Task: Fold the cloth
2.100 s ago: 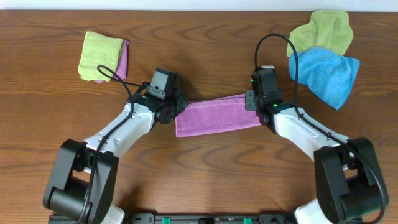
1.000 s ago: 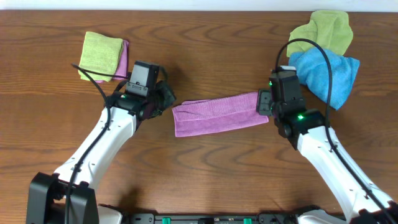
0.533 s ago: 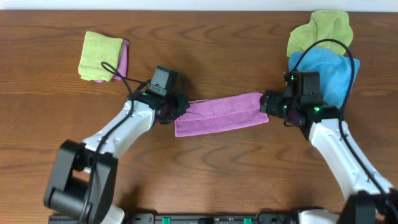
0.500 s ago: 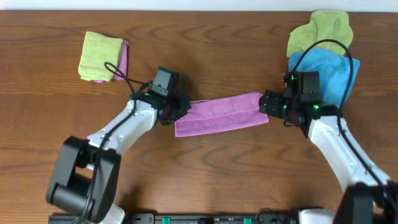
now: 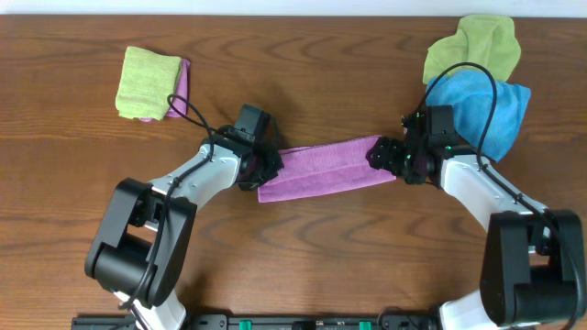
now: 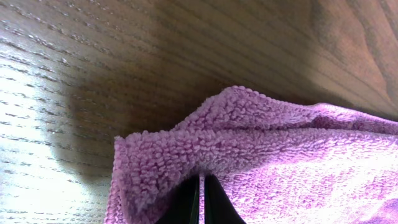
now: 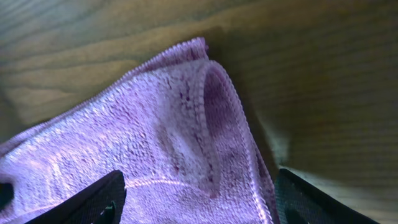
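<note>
Next, my right gripper takes both layers (image 7: 214, 185) in one pinch, because the top layer (image 7: 198, 134) curls back from the cloth's hemmed edge. Then it should fold that end of the cloth over.
The cloth (image 5: 326, 167) is a mauve fuzzy towel lying as a long folded strip across the middle of the table. My left gripper (image 5: 266, 166) is at its left end. In the left wrist view the left gripper (image 6: 201, 202) is shut, with nothing between its black fingertips (image 6: 214, 205), which press down on the cloth (image 6: 267, 162). My right gripper (image 5: 383, 156) is at the strip's right end. In the right wrist view the right gripper (image 7: 199, 202) stands open, one dark finger on each side, and the cloth's hemmed corner (image 7: 205, 118) lies between them on the wood.
A folded light-green cloth (image 5: 147, 81) lies on a lilac cloth (image 5: 181, 88) at the back left. A crumpled green cloth (image 5: 472, 46) and a bright blue cloth (image 5: 486, 105) lie at the back right, close behind my right arm.
The left gripper has moved right onto the cloth's left end. The right gripper has swung rightward over the right end and its jaws have widened.
</note>
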